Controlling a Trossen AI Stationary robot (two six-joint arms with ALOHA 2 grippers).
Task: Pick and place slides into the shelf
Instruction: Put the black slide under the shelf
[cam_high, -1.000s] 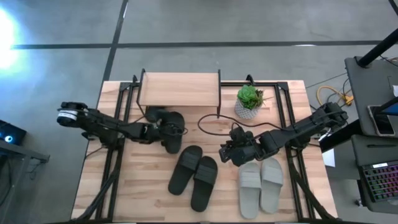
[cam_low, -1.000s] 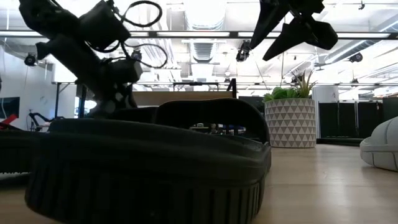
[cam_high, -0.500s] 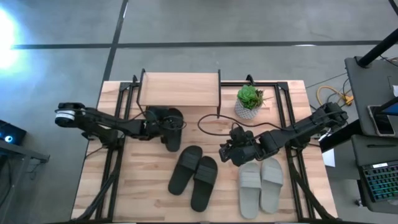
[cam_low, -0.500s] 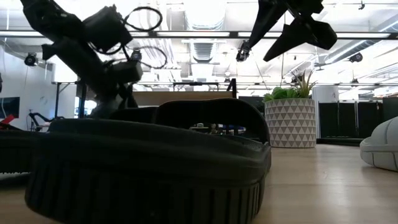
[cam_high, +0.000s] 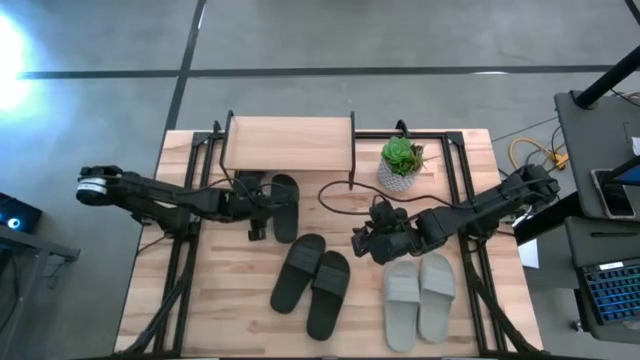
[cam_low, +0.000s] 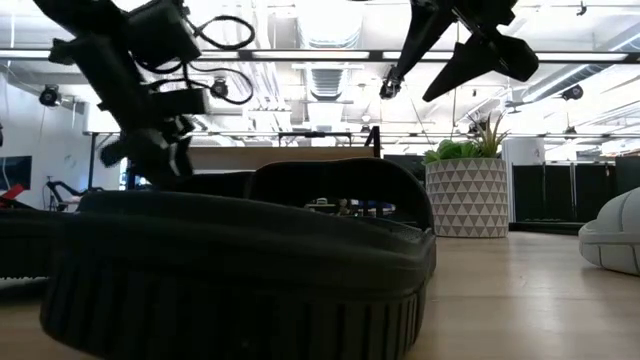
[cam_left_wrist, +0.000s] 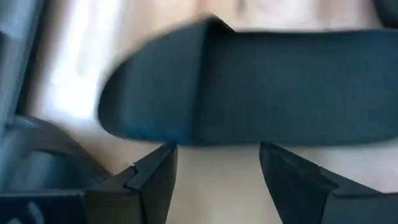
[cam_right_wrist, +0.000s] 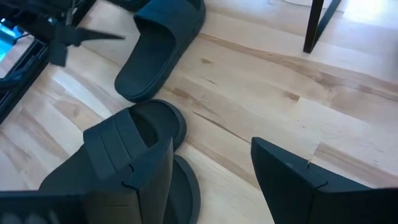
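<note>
I expect the black slide (cam_high: 285, 212), which lies flat at the shelf's open front (cam_high: 288, 173), to glide under with its near end peeking out when I push it.
One black slide (cam_high: 284, 205) lies flat on the table with its far end at the front edge of the shelf (cam_high: 290, 143). It fills the left wrist view (cam_left_wrist: 261, 87). My left gripper (cam_high: 258, 215) is open just left of it, its fingers apart from the slide (cam_left_wrist: 217, 162). A second dark shape (cam_high: 245, 184) shows under the shelf's front edge. A black pair (cam_high: 311, 284) and a light grey pair (cam_high: 420, 294) lie near the table's front. My right gripper (cam_high: 365, 245) hangs open and empty above the table (cam_right_wrist: 211, 168), between the two pairs.
A potted plant (cam_high: 401, 163) in a white pot stands right of the shelf, with a black cable (cam_high: 335, 203) looping in front of it. Black frame rails (cam_high: 190, 250) run along both table sides. In the low view a black slide (cam_low: 240, 260) fills the foreground.
My left gripper, which had the black slide in front of the shelf, has come off it and drawn back toward the table's left edge. The slide has moved a little toward the shelf and now lies flat, apart from the fingers. My right arm has kept still.
</note>
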